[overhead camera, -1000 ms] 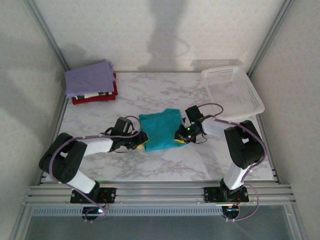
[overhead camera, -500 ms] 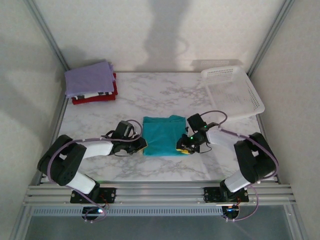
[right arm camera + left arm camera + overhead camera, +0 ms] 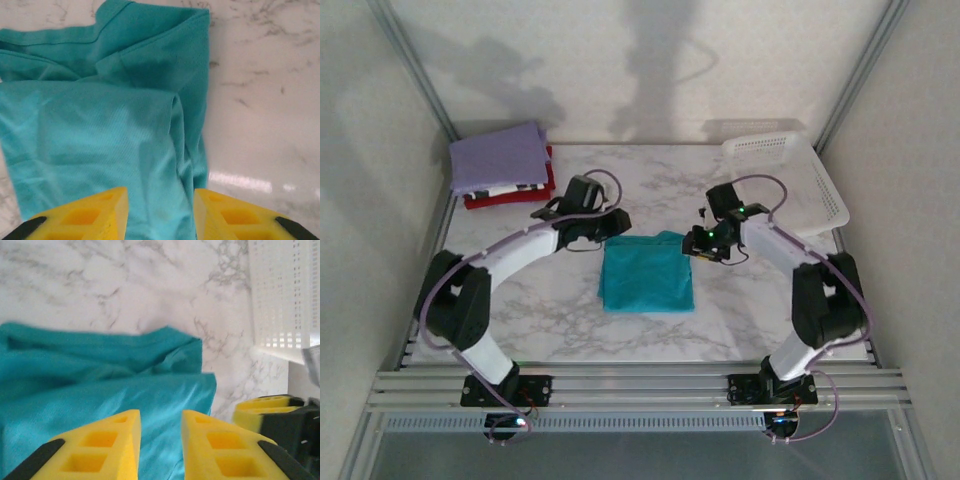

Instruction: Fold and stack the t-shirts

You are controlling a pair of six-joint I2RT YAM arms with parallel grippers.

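Note:
The teal t-shirt's under layer [image 3: 187, 57] sticks out past the top fold at the t-shirt's far corner near the basket. Next, my right gripper pinches that corner [image 3: 201, 20] first.
The teal t-shirt [image 3: 647, 275] lies folded into a rough square in the middle of the marble table. My left gripper [image 3: 617, 222] hovers at its far left corner, open, with teal cloth [image 3: 100, 390] showing under the gap between the yellow fingers [image 3: 107, 445]. My right gripper [image 3: 698, 245] is at the far right corner, also open above the shirt [image 3: 100, 125], holding nothing. At the back left is a stack with the lavender shirt [image 3: 500, 157] on top, the black-and-white patterned one [image 3: 523, 187] under it and the red one [image 3: 510, 197] at the bottom.
A white perforated basket [image 3: 790, 185] stands tilted at the back right, close to the right arm; its wall [image 3: 282, 290] also shows in the left wrist view. Bare marble [image 3: 650, 180] separates the stack, the basket and the teal shirt.
Both grippers have moved from the teal shirt's near side edges up to its far corners. The shirt now lies flatter and squarer, a little nearer the front.

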